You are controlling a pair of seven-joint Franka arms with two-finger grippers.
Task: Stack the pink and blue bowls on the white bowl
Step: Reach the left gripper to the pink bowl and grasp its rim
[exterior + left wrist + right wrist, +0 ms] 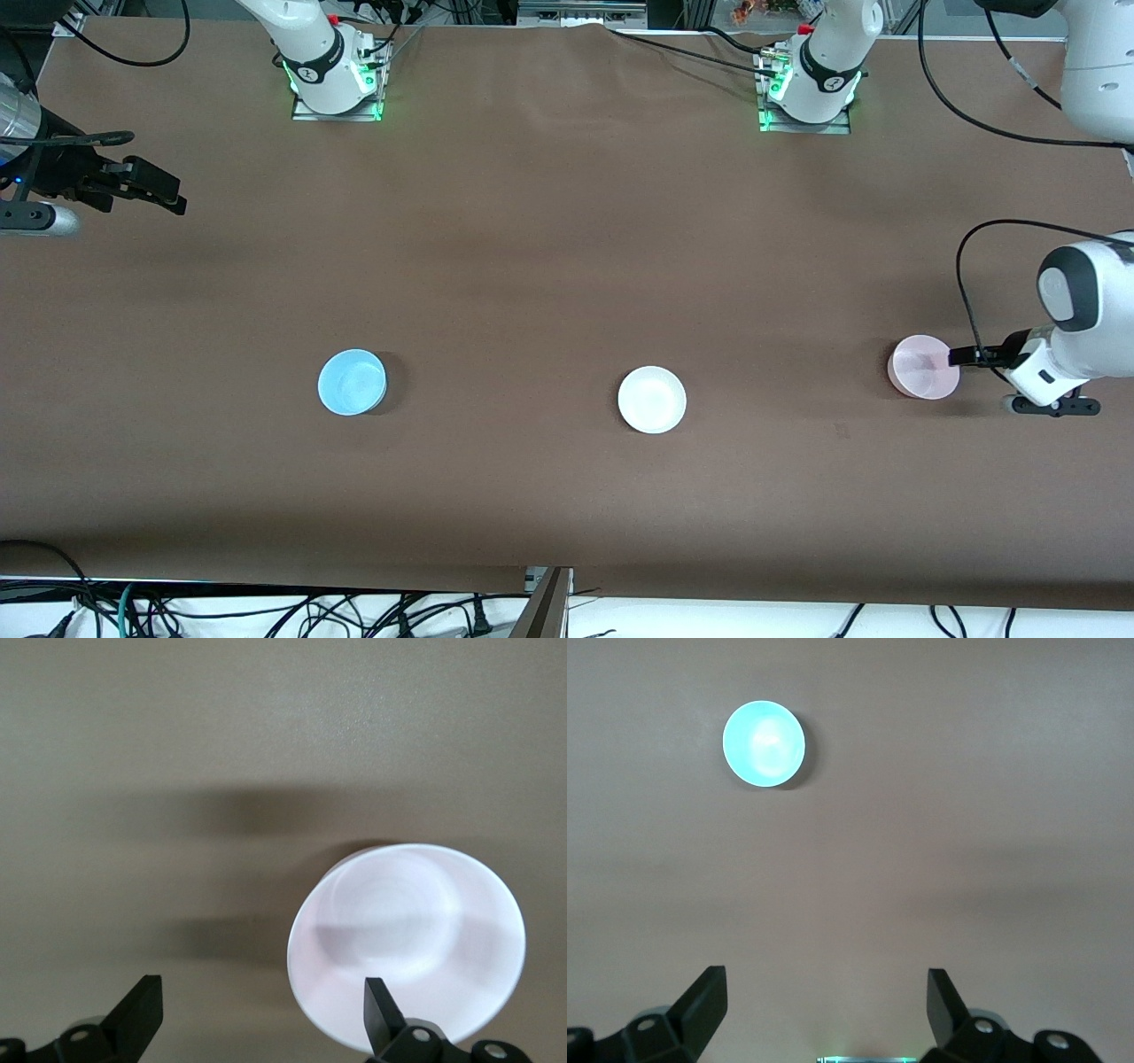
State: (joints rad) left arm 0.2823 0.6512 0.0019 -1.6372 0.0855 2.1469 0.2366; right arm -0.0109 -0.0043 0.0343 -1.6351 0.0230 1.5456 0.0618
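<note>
I expect the pink bowl (923, 367), which gets narrower from its rim to a smaller base (390, 920), to fit deep inside the white bowl when I lower it.
The pink bowl (924, 367) stands upright near the left arm's end of the table. My left gripper (960, 358) is low at its rim and open. In the left wrist view one finger (381, 1014) lies over the pink bowl's (407, 935) rim, the other over bare table, with nothing held in the left gripper (261, 1014). The white bowl (652, 400) sits mid-table. The blue bowl (352, 382) stands toward the right arm's end. My right gripper (168, 193) hangs open and empty, high over that end. The right wrist view shows the blue bowl (764, 742) well ahead of the right gripper (824, 1001).
A brown cloth (532, 266) covers the whole table. The three bowls stand in a row, widely spaced. Both arm bases (337, 75) stand along the edge farthest from the front camera. Cables hang below the nearest edge.
</note>
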